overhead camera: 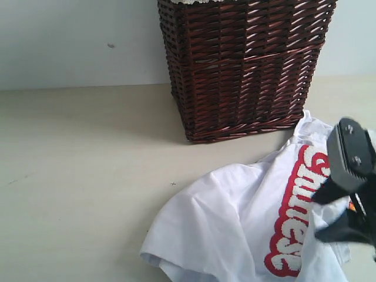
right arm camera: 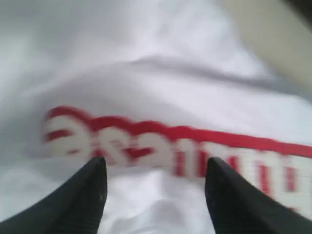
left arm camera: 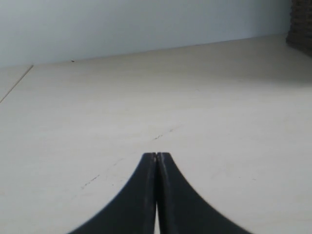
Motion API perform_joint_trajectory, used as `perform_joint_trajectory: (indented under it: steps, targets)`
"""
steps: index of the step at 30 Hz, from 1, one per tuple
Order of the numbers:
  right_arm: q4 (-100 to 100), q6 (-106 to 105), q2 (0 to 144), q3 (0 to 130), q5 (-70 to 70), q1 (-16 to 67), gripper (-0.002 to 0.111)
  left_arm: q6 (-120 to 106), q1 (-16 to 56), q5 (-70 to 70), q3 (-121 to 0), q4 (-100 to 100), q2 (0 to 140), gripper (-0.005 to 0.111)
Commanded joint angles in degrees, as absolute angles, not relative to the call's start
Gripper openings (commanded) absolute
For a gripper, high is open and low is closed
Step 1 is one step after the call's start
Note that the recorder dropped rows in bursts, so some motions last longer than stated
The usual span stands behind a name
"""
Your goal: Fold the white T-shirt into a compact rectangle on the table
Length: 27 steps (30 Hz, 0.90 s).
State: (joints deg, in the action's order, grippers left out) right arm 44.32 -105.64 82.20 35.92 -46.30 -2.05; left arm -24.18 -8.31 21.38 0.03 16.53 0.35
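Observation:
Another layer (overhead camera: 171,269) shows a little under the white T-shirt's folded edge (overhead camera: 154,245). I should expect hidden cloth to spread out wide when I pull it open.
The white T-shirt (overhead camera: 235,217) lies rumpled on the table (overhead camera: 82,176) at the lower right, its red-outlined lettering (overhead camera: 296,211) facing up. My right gripper (overhead camera: 322,218) hovers just over the shirt's right part with its jaws open. In the right wrist view the white T-shirt (right arm camera: 161,63) fills the picture, and the right gripper (right arm camera: 155,168) stands spread above a fold of cloth near the lettering (right arm camera: 161,141), holding nothing. My left gripper (left arm camera: 156,155) is shut and empty over bare table (left arm camera: 146,97); it is not seen in the exterior view.
A tall dark brown wicker basket (overhead camera: 244,64) stands at the back, close behind the shirt's far edge. A pale wall rises behind the table. The basket's edge (left arm camera: 300,24) shows far off in the left wrist view.

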Motion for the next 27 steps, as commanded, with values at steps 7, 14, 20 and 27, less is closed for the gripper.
perform_joint_trajectory:
  steps: [7,14,20,27]
  targets:
    - [32.44,-106.26,91.36,29.29,-52.56,-2.00,0.034,-24.25,-8.03,21.06,0.00,16.73,0.00,0.000]
    - [23.79,-103.84,93.75,28.27,-60.25,-2.00,0.000,-24.25,-8.03,21.06,0.00,16.73,0.00,0.000]
    - [29.35,-100.11,94.24,28.27,-49.83,-2.00,0.000,-24.25,-8.03,21.06,0.00,16.73,0.00,0.000]
    - [24.74,-98.64,96.88,28.27,-51.15,-2.00,0.000,-24.25,-8.03,21.06,0.00,16.73,0.00,0.000]
